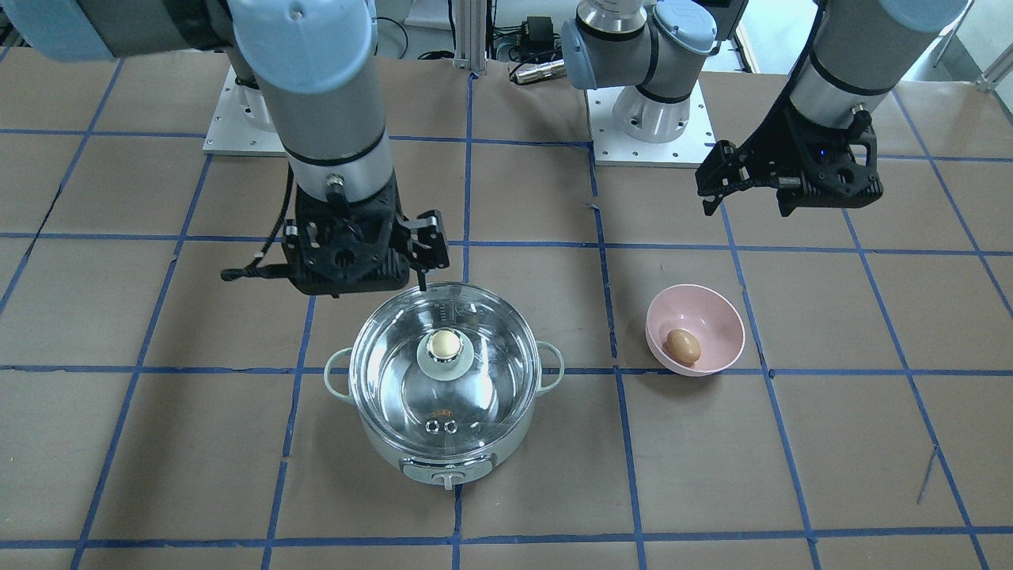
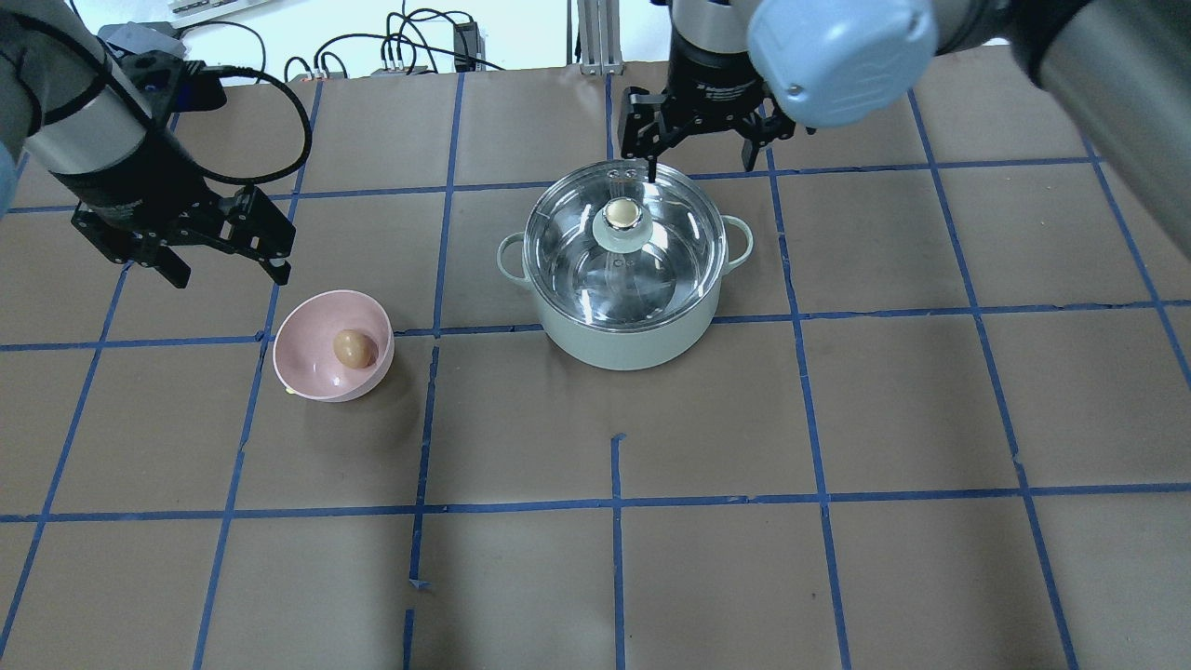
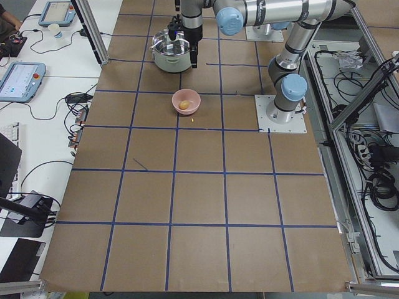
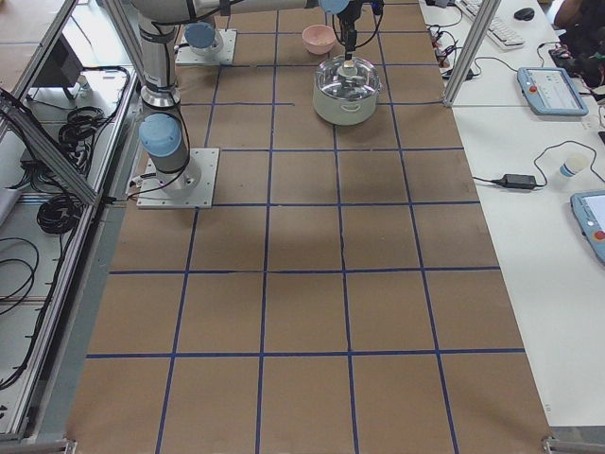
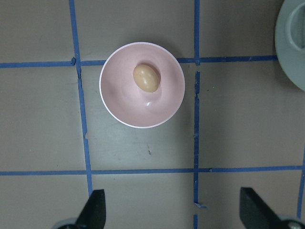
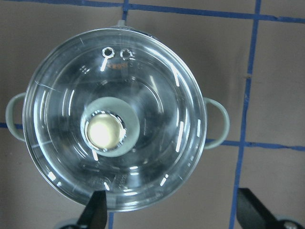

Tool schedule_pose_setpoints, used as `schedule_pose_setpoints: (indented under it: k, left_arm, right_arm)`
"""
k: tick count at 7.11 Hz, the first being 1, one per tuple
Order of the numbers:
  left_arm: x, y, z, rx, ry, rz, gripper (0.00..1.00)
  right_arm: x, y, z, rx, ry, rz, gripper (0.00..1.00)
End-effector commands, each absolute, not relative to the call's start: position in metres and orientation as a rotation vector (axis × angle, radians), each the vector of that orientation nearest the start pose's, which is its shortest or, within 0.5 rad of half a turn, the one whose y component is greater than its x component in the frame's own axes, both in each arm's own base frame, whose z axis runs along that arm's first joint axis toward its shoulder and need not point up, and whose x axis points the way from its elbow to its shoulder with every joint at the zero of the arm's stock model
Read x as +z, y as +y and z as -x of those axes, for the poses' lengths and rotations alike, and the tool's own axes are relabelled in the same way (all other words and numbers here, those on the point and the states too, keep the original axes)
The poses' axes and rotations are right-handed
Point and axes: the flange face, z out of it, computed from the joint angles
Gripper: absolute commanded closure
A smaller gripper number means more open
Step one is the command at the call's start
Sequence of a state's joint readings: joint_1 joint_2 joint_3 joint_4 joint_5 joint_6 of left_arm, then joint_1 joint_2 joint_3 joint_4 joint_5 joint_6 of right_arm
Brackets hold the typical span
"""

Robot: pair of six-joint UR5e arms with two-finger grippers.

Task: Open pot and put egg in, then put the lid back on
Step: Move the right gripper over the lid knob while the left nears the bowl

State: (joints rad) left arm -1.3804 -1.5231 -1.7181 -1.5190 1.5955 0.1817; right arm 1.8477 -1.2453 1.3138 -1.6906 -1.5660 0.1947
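Note:
The clear glass lid lets me see only shiny steel (image 1: 418, 394) through it, so I should expect an empty mint-green pot (image 1: 510, 441) when I take the lid off.
The mint-green pot (image 1: 443, 443) stands mid-table with the clear glass lid (image 1: 475, 396) seated on it, cream knob (image 1: 444, 343) at its centre. The brown egg (image 1: 683, 345) lies in a pink bowl (image 1: 716, 317) beside the pot. My right gripper (image 2: 698, 160) is open and empty, hovering above the pot's robot-side rim; in the right wrist view the lid (image 6: 157, 86) fills the frame ahead of the gripper (image 6: 171, 212). My left gripper (image 2: 228, 268) is open and empty, above the table just robot-side of the bowl; the left wrist view shows the egg (image 5: 146, 78) ahead of it.
The table is brown paper with a blue tape grid. The arm base plates (image 1: 649, 138) sit at the robot's edge. Tablets and cables lie on a bench along the table edge opposite the arm bases.

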Motion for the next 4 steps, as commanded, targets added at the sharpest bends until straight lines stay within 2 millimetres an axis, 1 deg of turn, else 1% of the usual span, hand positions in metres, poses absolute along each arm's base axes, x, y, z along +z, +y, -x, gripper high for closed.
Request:
schedule_pose_setpoints:
  k: [1,2,3,4]
  left_arm:
    - [0.391,-0.49,0.027,0.053,3.121,0.04,0.0]
    - [0.377,-0.496,0.025,-0.021,3.109,0.053,0.0]
    - [0.366,-0.496,0.021,-0.028,3.104,0.081,0.0]
    - [0.359,-0.495,0.016,-0.016,3.105,0.181,0.0]
  right_arm:
    - [0.391,-0.597,-0.345,-0.101,3.091,0.047,0.07]
    - [0.374,-0.598,-0.347,-0.083,3.106,0.048,0.07]
    - [0.361,-0.594,-0.347,-0.078,3.111,0.053,0.07]
    - [0.346,-0.591,-0.345,-0.074,3.112,0.053,0.07]
